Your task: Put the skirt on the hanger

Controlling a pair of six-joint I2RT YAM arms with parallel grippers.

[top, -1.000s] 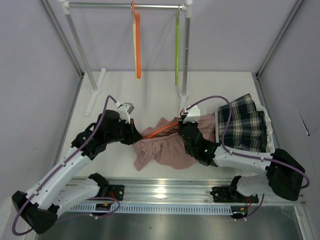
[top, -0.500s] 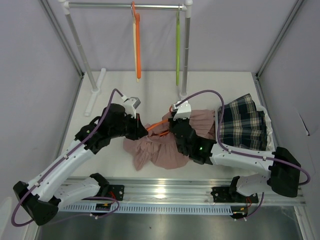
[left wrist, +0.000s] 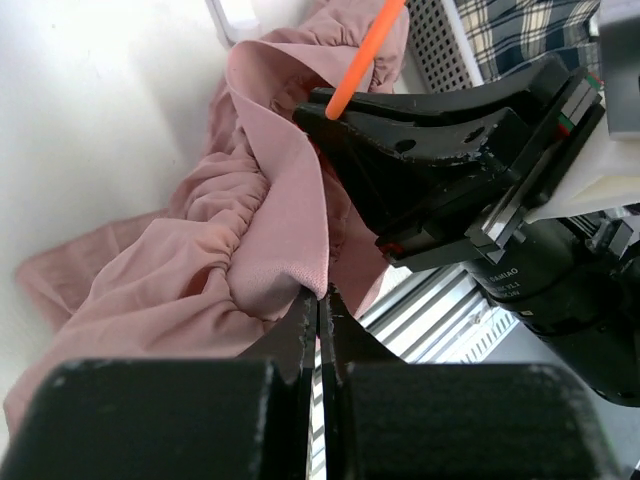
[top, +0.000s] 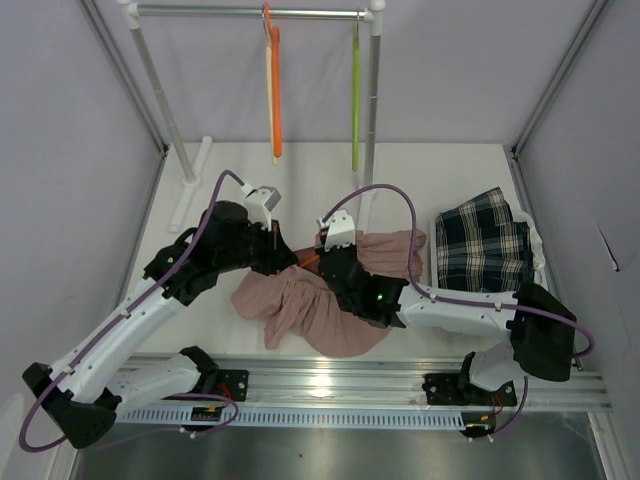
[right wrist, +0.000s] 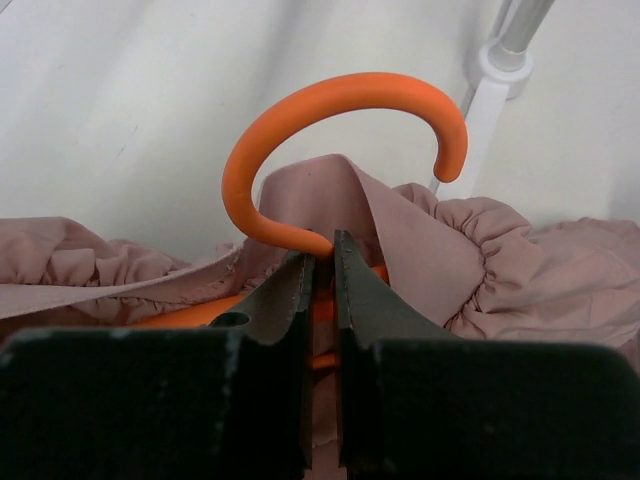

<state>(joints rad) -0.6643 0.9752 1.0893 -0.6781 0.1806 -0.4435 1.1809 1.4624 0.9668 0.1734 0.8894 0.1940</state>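
My left gripper holds just the pink garment's edge [left wrist: 312, 272], so it should open and grip that edge together with the orange hanger's arm [right wrist: 192, 313] before my right gripper opens.
The plaid skirt [top: 485, 242] lies bunched in a white basket at the right of the table, untouched; a corner of it shows in the left wrist view [left wrist: 520, 25]. A thin pale hanger [top: 268, 100] seems to hang edge-on against an orange one on the rail. My left gripper [top: 290, 262] [left wrist: 320, 295] is shut on the edge of a pink ruffled garment [top: 310, 300] [left wrist: 270, 200]. My right gripper [top: 322, 258] [right wrist: 322, 262] is shut on the neck of an orange hanger [right wrist: 330, 110] just below its hook, with pink fabric draped round it.
A clothes rail [top: 250, 12] stands at the back with an orange hanger [top: 275, 90] and a lime-green hanger [top: 354, 100]. White cloth [top: 541, 270] lies under the plaid skirt. Walls close in left and right. A metal track [top: 330, 375] runs along the near edge.
The right arm has moved left, dragging the pink garment and the orange hanger with it. The right arm still reaches across the near edge of the plaid skirt. Both grips stay shut.
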